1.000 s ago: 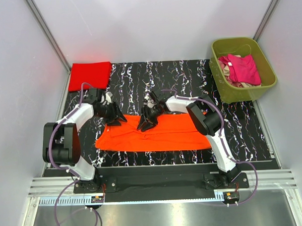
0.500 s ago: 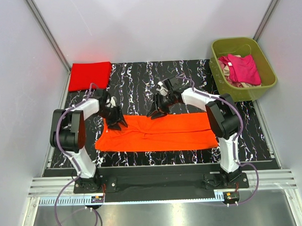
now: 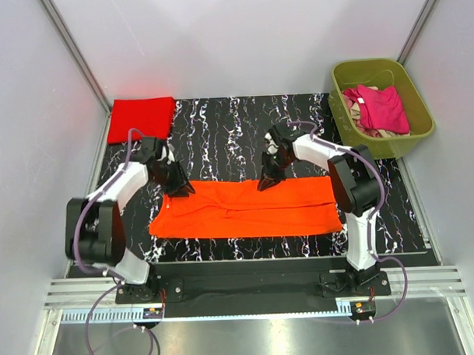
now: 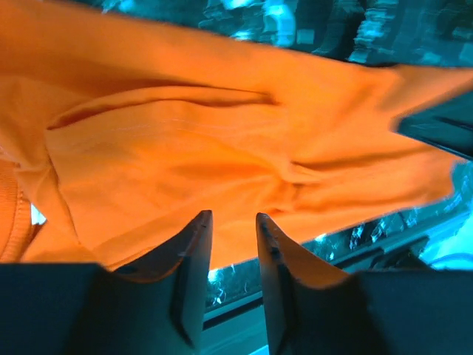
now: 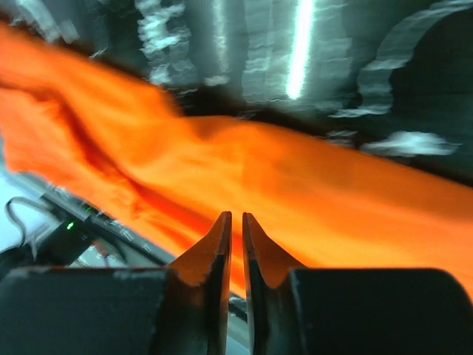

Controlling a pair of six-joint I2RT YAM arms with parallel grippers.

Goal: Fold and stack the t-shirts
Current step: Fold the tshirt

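Note:
The orange t-shirt's strip [image 3: 250, 210] is lying across the mat. I should turn it to point away from me before I fold it, while my left gripper moves one end [image 3: 173, 212] of the strip outward.
An orange t-shirt [image 3: 246, 210] lies folded into a long flat strip across the front of the black marbled mat [image 3: 220, 131]. My left gripper [image 3: 181, 189] hovers at the strip's far left corner, with its jaws a little apart and nothing between them [image 4: 233, 216]. The orange cloth [image 4: 185, 163] lies just beyond its tips. My right gripper [image 3: 267, 182] is over the strip's far edge, right of the middle. Its jaws are nearly together and empty [image 5: 233, 214], above the orange cloth [image 5: 310, 200]. A folded red t-shirt [image 3: 141, 117] lies at the mat's far left corner.
A green bin [image 3: 352, 127] holding pink and other clothes [image 3: 382, 108] stands at the far right. The grey enclosure walls close in on both sides. The metal rail with the arm bases [image 3: 248, 286] runs along the near edge.
My right gripper has moved right and back from the shirt's middle to its far edge. My left gripper has shifted slightly back and left. The orange strip lies flatter.

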